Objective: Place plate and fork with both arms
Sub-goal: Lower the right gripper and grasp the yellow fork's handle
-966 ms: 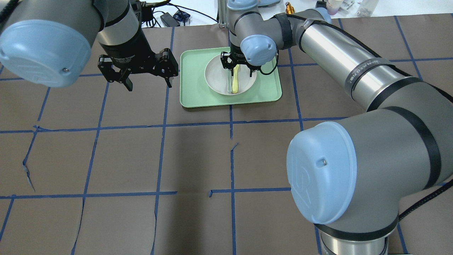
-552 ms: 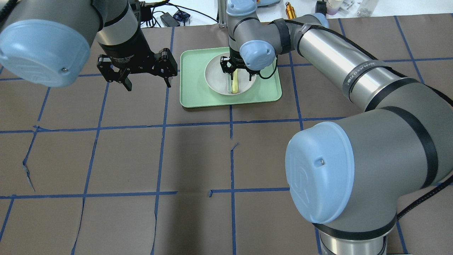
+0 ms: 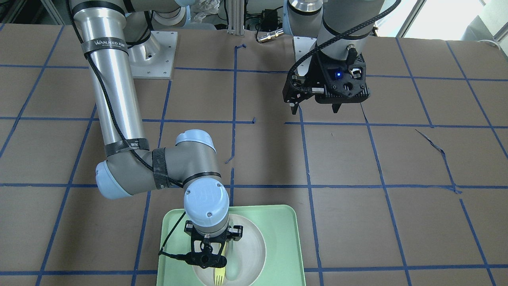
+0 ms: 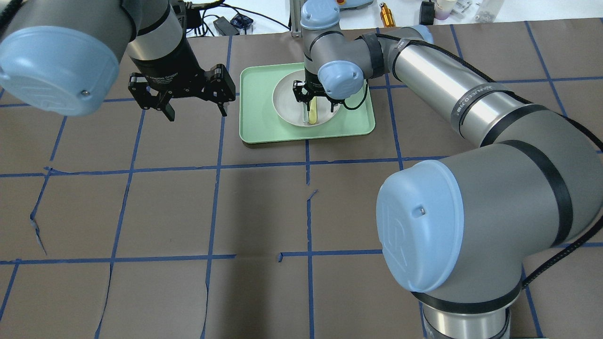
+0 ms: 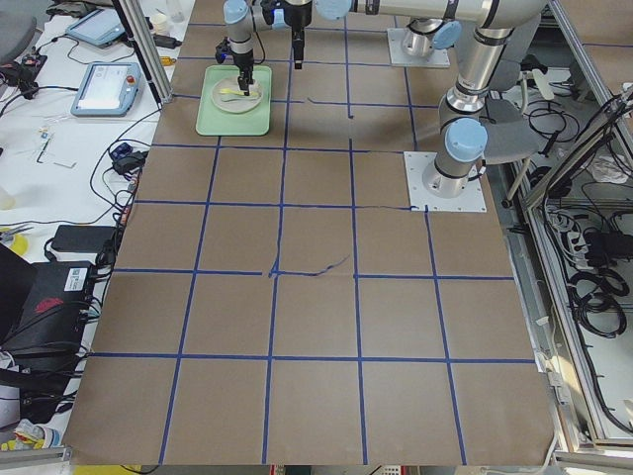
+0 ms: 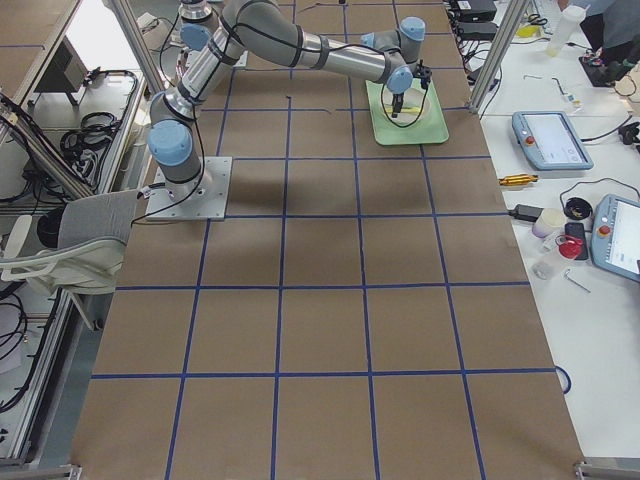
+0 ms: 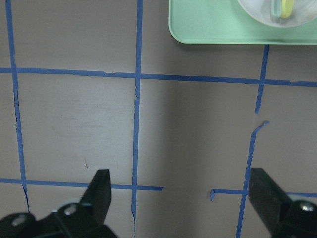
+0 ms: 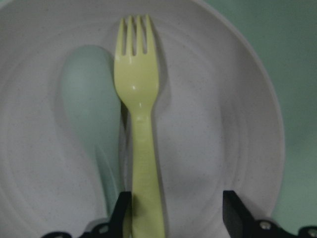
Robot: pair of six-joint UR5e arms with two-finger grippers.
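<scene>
The pale-yellow fork's handle (image 8: 145,181) has a gap (image 8: 127,158) between it and the grey-green spoon, so the fork will come up by itself when I lift it.
The off-white plate (image 4: 287,101) sits in the mint-green tray (image 4: 256,117). The pale-yellow fork (image 8: 141,99) lies in the plate beside a grey-green spoon (image 8: 89,94). My right gripper (image 8: 177,213) is low over the plate and open. Its jaws straddle the fork's handle, with a wide gap on one side. It also shows in the overhead view (image 4: 316,101) and the front view (image 3: 210,258). My left gripper (image 4: 197,113) is open and empty. It hovers above the brown table, left of the tray.
The table is brown with blue tape lines. The left wrist view shows the tray's near corner (image 7: 218,25) and the plate's edge (image 7: 257,10). Cables and small bottles lie beyond the table's far edge (image 4: 386,14).
My right gripper has come down closer over the fork and plate. The left arm has barely moved.
</scene>
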